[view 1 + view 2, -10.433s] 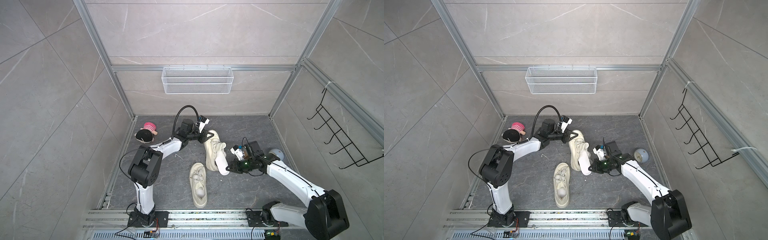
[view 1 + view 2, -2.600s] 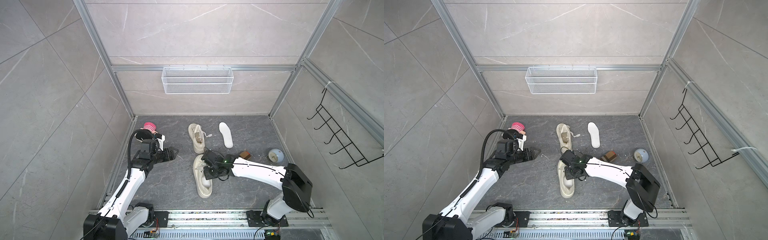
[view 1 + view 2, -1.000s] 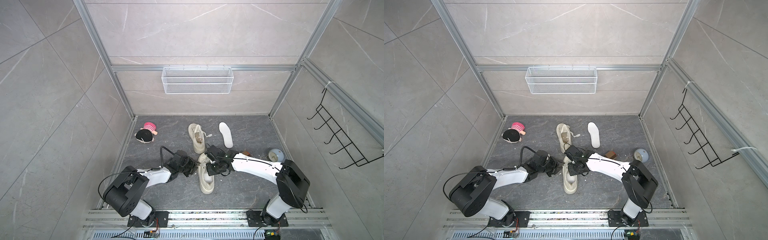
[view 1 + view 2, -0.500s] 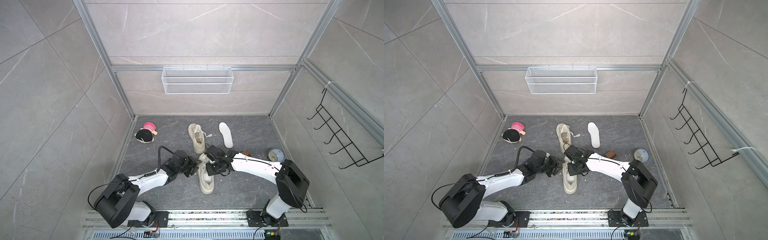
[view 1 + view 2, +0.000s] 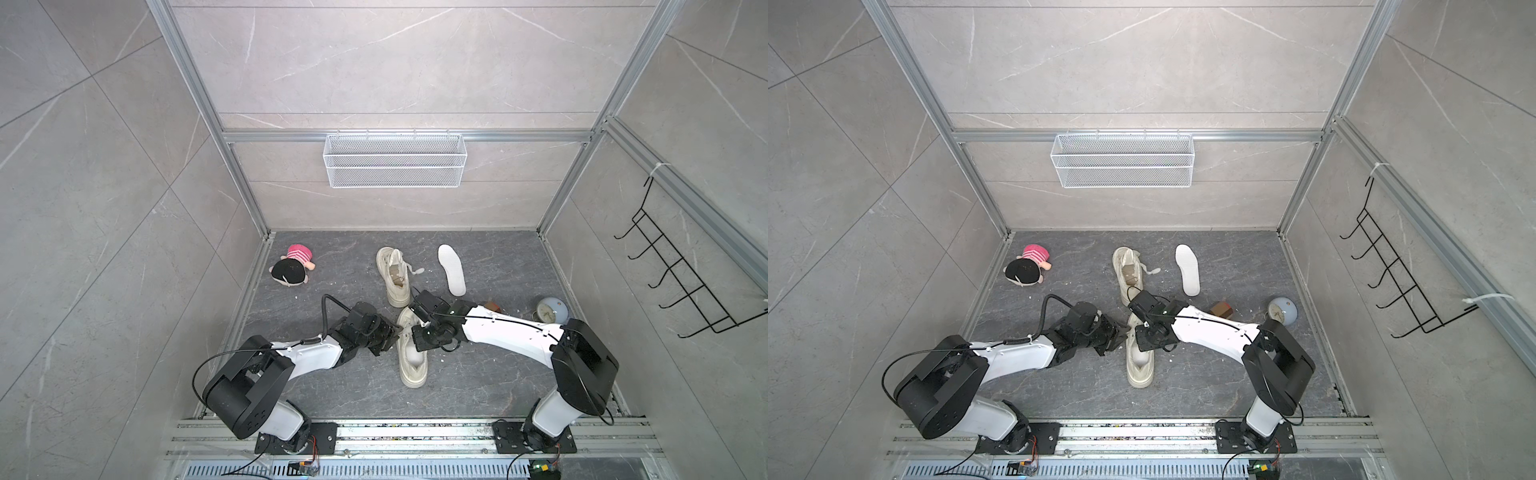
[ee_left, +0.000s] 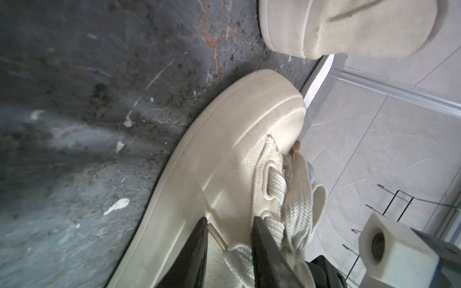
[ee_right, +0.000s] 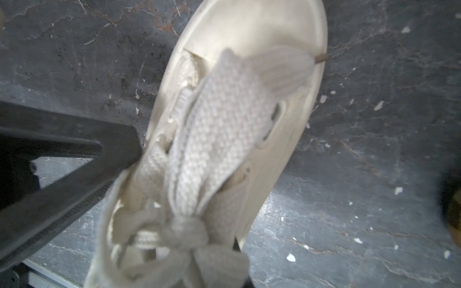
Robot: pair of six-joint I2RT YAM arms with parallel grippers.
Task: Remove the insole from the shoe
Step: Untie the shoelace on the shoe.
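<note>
The knot (image 7: 187, 233) ties the laces across the shoe above the insole, so the robot's left gripper should first pull a lace (image 6: 238, 260) away, and then the right gripper should take the knot.
A cream lace-up shoe (image 5: 412, 370) lies on the dark floor near the front, toe pointing away. White insole (image 5: 410, 355) shows inside its opening. My left gripper (image 5: 395, 332) reaches in from the left. In the left wrist view its jaws (image 6: 229, 225) are closed in on a lace end of the shoe (image 6: 224, 139), one finger on each side. My right gripper (image 5: 1137, 332) sits over the laced part from the right. In the right wrist view the lace bow (image 7: 184, 234) hides its jaws, and a left finger (image 7: 74, 162) shows beside the shoe.
A second cream shoe (image 5: 392, 276) and a loose white insole (image 5: 452, 269) lie further back. A plush doll (image 5: 291, 266) sits at the back left. A brown block (image 5: 1221, 309) and a round clock (image 5: 550, 309) are to the right. On the back wall hangs a wire basket (image 5: 395, 166).
The left jaws have come around a lace end, and the left arm has moved well over and down. The right arm and the shoe have moved too.
</note>
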